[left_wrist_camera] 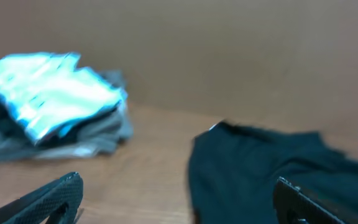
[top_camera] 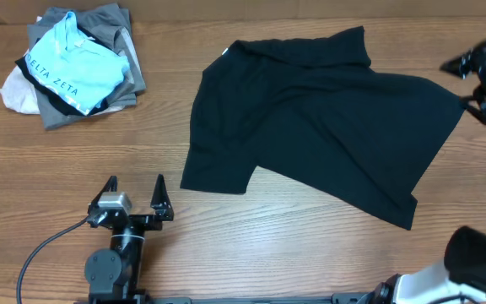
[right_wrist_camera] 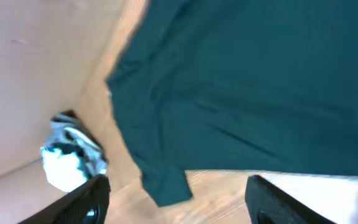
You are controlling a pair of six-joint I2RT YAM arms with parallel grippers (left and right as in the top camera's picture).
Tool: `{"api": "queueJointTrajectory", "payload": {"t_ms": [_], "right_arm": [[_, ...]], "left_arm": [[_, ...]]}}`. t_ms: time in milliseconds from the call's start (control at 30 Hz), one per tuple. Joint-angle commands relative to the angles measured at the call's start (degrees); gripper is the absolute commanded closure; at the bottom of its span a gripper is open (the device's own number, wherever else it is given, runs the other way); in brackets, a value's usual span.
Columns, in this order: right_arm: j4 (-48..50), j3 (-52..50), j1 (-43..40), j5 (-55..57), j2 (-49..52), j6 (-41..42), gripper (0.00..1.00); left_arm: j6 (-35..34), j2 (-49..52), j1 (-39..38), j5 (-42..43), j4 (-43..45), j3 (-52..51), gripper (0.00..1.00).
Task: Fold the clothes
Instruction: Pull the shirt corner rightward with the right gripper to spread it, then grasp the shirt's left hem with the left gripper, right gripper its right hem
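Note:
My left gripper is to grab the sleeve's outer edge [top_camera: 187,171] and pull toward the pile's side before folding: the dark teal T-shirt's near edge [top_camera: 332,192] slants from sleeve to hem.
The dark teal T-shirt [top_camera: 310,118] lies spread and somewhat crumpled on the wooden table, collar toward the back left, a small white label showing at the neck. My left gripper [top_camera: 136,181] rests near the front left, open and empty, with the shirt's left edge [left_wrist_camera: 260,168] ahead of it to the right. My right gripper [top_camera: 467,84] hovers blurred at the shirt's right corner. In the right wrist view its jaws [right_wrist_camera: 178,186] stand wide apart with nothing between them, and the shirt [right_wrist_camera: 247,81] lies spread beyond them.
A pile of folded garments [top_camera: 74,67], light blue lettered shirt on top of grey and white ones, sits at the back left, also seen as the pile [left_wrist_camera: 48,99] and the pile [right_wrist_camera: 70,158]. A cable [top_camera: 40,249] trails from the left arm. Bare wood [top_camera: 251,245] runs along the front.

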Motion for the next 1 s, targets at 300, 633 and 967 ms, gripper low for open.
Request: {"api": "queueJointTrajectory", "payload": {"t_ms": [300,633,967], "right_arm": [[0.1,-2.1,6.5,9.7,-22.0,0.2,0.09],[0.4,-26.2,7.0,10.5,-32.3,2.3,0.00],[6.8,-43.1,7.0,10.5,-31.8,1.4,0.00]], "left_arm": [[0.9,6.0,-0.4,18.2,-4.1,20.5,0.00],[9.3,45.0,-0.4,31.1,-43.7,63.6,0.00],[7.6,68.4,-1.7,29.1,-52.8,68.9,0.00]]}}
